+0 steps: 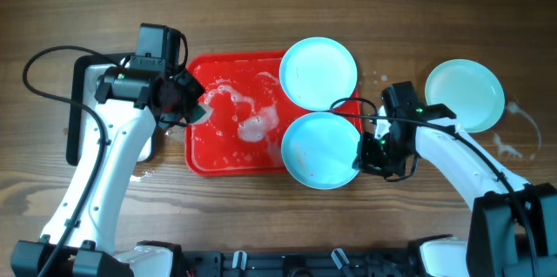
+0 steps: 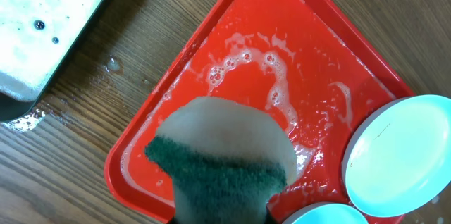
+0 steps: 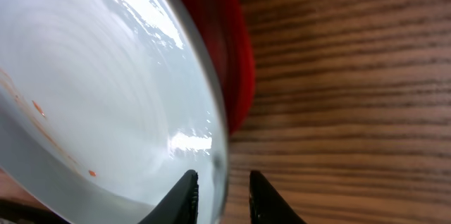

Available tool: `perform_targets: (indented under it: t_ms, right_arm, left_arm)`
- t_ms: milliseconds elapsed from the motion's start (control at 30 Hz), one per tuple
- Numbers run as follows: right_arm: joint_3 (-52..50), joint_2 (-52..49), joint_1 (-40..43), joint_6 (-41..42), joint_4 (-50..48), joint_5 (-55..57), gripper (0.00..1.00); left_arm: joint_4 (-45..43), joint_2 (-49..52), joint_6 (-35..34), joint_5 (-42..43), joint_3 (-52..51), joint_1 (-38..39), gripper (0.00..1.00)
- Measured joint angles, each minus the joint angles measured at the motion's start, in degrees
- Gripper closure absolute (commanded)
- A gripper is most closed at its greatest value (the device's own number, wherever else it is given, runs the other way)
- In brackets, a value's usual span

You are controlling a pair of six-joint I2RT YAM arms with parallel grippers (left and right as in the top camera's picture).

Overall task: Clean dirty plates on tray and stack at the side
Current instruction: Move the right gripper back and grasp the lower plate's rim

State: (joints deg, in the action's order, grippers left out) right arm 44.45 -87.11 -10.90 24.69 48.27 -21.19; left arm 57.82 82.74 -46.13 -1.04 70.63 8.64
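The front plate sticks out over the tray's edge point(image 1: 324, 175). The robot's right gripper should move the plate to the tray's foamy middle point(image 1: 252, 129) and hold the plate's rim before the sponge scrubs the plate.
The red tray point(image 1: 226, 142) lies at the centre, streaked with foam. Two light-blue plates rest on its right end, one at the back point(image 1: 318, 71) and one at the front point(image 1: 320, 150). A third plate point(image 1: 465, 94) sits on the table to the right. My left gripper point(image 1: 187, 103) hangs over the tray's left part, shut on a green-and-pale sponge point(image 2: 222, 160) that hides its fingers. My right gripper point(image 3: 222, 176) is at the front plate's point(image 3: 106, 90) right rim. One finger is inside the rim and one outside, with a small gap still showing.
A silver pan point(image 2: 49, 27) with soapy water stands left of the tray, partly under my left arm. Water drops point(image 1: 522, 129) wet the wood near the right-hand plate. The front plate overhangs the tray's front edge point(image 3: 236, 55).
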Motion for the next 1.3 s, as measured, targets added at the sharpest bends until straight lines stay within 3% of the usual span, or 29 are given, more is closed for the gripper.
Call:
perform_targets:
  t_ms: [100,200,533,733,933,1067,1300]
  right_arm:
    - [-0.02,0.00,-2.64,1.22,-1.42,0.00,0.81]
    - [-0.02,0.00,-5.73,2.64,-2.23,0.04,0.96]
    - [0.79,0.13,-9.14,2.73,-1.14,0.26,0.96]
    - [10.36,2.47,-12.39,1.20,0.52,2.36,0.96]
    - [14.23,2.54,-18.99,5.92,-11.39,10.60,0.96]
    - [14.47,-2.47,-22.64,8.98,-17.73,14.08,0.96]
    - [17.46,-12.55,-26.86,15.93,-17.59,19.67,0.95]
  left_arm:
    - [0.00,0.00,0.00,0.00,0.00,0.00,0.96]
    - [0.00,0.00,0.00,0.00,0.00,0.00,0.96]
    - [0.00,0.00,0.00,0.00,0.00,0.00,0.96]
    - [-0.02,0.00,0.00,0.00,0.00,0.00,0.96]
    - [0.70,0.00,0.02,0.00,0.00,0.00,0.96]
    - [1.14,0.00,0.17,0.00,0.00,0.00,0.96]
    - [1.11,0.00,0.17,0.00,0.00,0.00,0.96]
